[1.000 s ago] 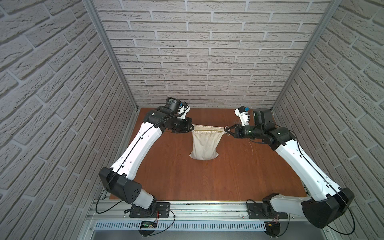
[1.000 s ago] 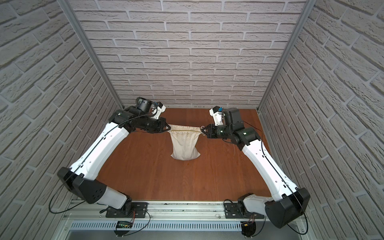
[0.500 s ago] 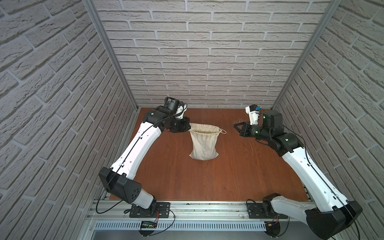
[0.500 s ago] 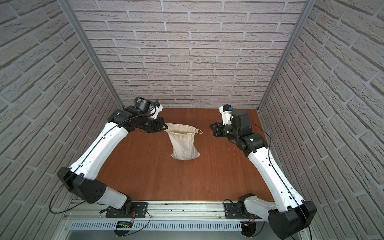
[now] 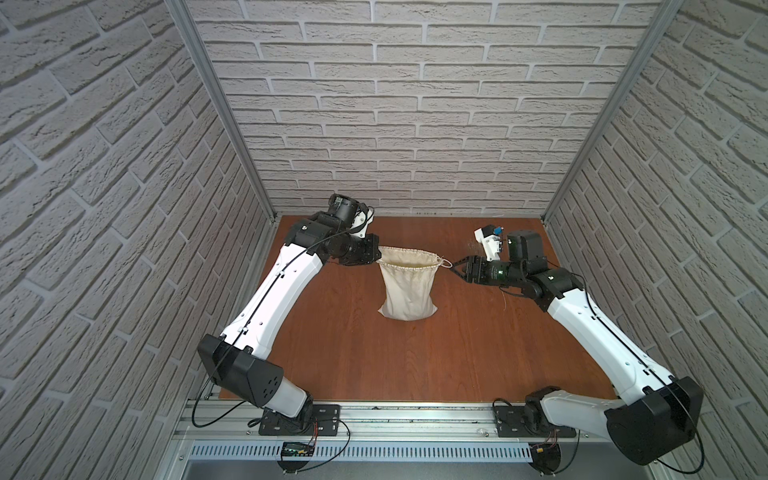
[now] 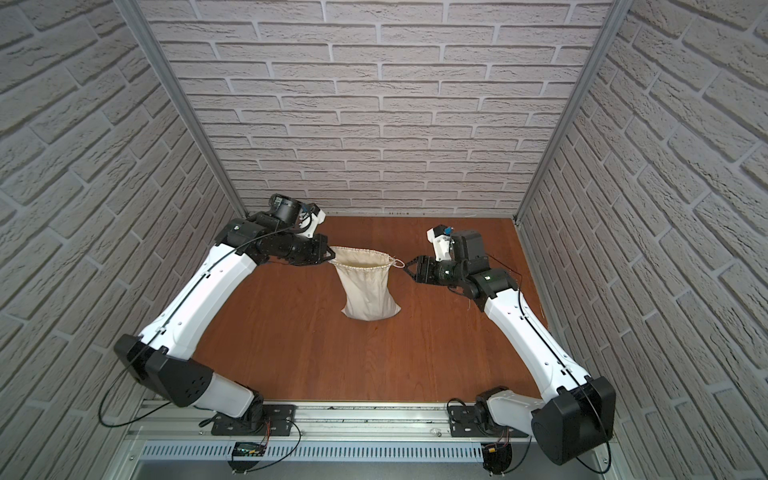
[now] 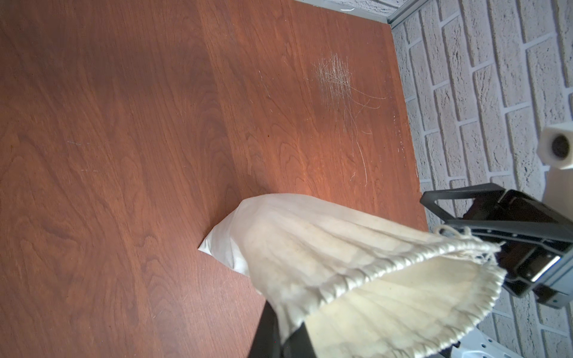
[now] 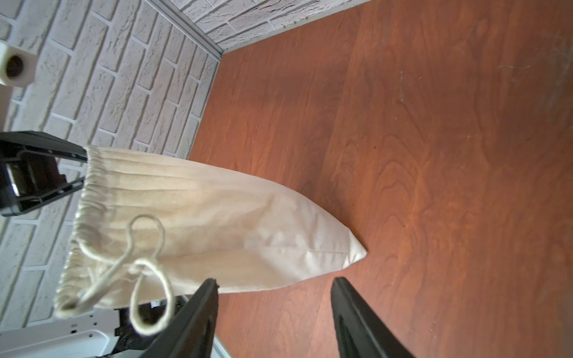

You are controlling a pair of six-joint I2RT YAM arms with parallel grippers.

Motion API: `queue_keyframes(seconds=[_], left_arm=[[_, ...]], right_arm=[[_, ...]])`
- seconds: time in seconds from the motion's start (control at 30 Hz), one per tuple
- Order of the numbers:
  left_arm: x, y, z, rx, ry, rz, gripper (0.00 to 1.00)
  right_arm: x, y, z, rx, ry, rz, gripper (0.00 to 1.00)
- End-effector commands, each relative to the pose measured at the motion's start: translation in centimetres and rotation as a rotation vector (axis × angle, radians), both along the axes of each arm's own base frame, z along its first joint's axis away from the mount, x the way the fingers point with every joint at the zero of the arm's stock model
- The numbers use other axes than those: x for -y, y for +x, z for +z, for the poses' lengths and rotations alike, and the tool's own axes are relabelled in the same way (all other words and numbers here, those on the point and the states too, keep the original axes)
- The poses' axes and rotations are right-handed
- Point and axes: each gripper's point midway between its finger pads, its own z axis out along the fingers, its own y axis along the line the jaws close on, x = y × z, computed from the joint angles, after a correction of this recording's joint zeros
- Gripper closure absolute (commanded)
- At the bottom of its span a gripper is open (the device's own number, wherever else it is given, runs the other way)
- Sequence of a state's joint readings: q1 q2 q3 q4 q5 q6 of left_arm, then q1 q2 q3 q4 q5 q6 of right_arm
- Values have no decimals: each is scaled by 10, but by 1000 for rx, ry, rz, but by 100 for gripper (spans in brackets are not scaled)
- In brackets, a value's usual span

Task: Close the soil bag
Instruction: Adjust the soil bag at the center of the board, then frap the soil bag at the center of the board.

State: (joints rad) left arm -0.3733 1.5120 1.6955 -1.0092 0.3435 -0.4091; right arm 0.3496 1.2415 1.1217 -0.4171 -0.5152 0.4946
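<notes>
The cord loop (image 5: 445, 262) hangs outside my right gripper's open fingers, so next I move them inward toward the soil bag's opening (image 5: 436, 259) and close them on the cord.
The soil bag (image 5: 409, 291) (image 6: 370, 291) is a cream cloth sack whose bottom rests on the table while its gathered mouth is held up and gapes open. At the mouth's left end, my left gripper (image 5: 377, 261) (image 6: 331, 261) (image 7: 283, 341) is shut on the hem. In the right wrist view a thin cord loop (image 8: 145, 248) hangs loose from the left end of the bag (image 8: 232, 217). My right gripper (image 5: 453, 268) (image 6: 405, 268) (image 8: 274, 280) is open just right of that loop, with only bare table between its fingers.
The brown wooden table (image 5: 374, 353) is boxed in by white brick walls (image 5: 395, 145) at the back and on both sides. An aluminium rail (image 5: 374, 415) carrying the arm bases runs along the front. Scratch marks (image 7: 335, 74) show near the back right corner.
The right gripper let go of the bag's right end, backed off to the right, opened, and has returned close to the cord loop. The mouth went from stretched taut to slack and open.
</notes>
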Motion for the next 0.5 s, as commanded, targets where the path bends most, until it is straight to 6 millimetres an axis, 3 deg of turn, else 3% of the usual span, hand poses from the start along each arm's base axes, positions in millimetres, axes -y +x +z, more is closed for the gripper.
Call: queue_keyframes(seconds=[0.0,0.27,0.47], left_arm=[[-2,2,-2,5,10,1,100],[0,4,-4,2,9,-7,100],[-2,2,-4,3,17,-7,100]], right_arm=[[-16,9,26,48,129,31,38],[-20,10,36,42,168,31,38],[-10,9,36,40,143,-11,38]])
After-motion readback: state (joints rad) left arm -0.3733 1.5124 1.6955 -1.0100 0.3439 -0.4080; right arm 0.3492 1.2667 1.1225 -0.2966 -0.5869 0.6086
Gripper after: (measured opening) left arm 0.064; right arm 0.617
